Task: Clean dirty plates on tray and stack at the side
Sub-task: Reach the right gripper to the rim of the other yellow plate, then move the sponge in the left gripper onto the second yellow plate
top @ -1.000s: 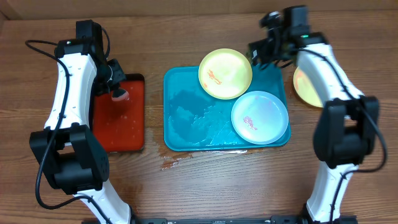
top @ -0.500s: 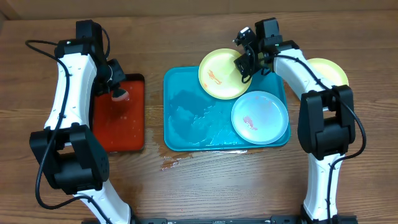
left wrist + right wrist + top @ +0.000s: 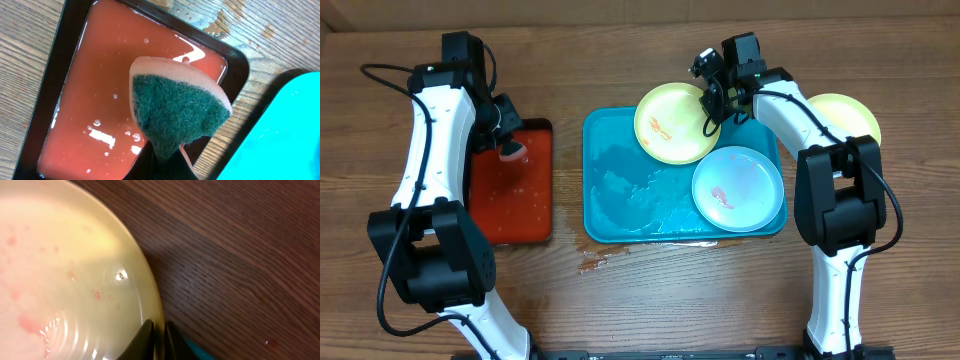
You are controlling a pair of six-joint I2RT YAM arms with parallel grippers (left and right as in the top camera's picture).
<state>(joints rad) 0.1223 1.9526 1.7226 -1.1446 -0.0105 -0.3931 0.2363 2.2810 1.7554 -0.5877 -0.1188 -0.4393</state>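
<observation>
My right gripper is to pull the yellow-green plate into the tray (image 3: pixel 638 178) and keep hold of the plate's side rim for scrubbing, because the plate sticks out over the cyan tray's far edge (image 3: pixel 634 108).
A yellow-green plate (image 3: pixel 670 123) with red-orange smears rests on the far edge of the cyan tray (image 3: pixel 620 190). My right gripper (image 3: pixel 712 103) is shut on its right rim; the right wrist view shows both fingers pinching the plate (image 3: pixel 75 280) edge at the gripper (image 3: pixel 159 332). A pale blue plate (image 3: pixel 738 188) with a pink smear lies in the tray's right half. Another yellow-green plate (image 3: pixel 852 115) sits on the table to the right, partly hidden by the arm. My left gripper (image 3: pixel 508 148) is shut on a green-and-pink sponge (image 3: pixel 177 107) above the red tray.
The red, black-rimmed tray (image 3: pixel 510 205) holds shallow liquid at the left, seen close in the left wrist view as the red tray (image 3: pixel 90 105). Water film covers the cyan tray's left half, and a small spill (image 3: pixel 605 258) lies on the wood by its near edge.
My right gripper came down to the yellow-green plate on the tray and shut on its rim. That plate shifted slightly left. The left arm stayed still.
</observation>
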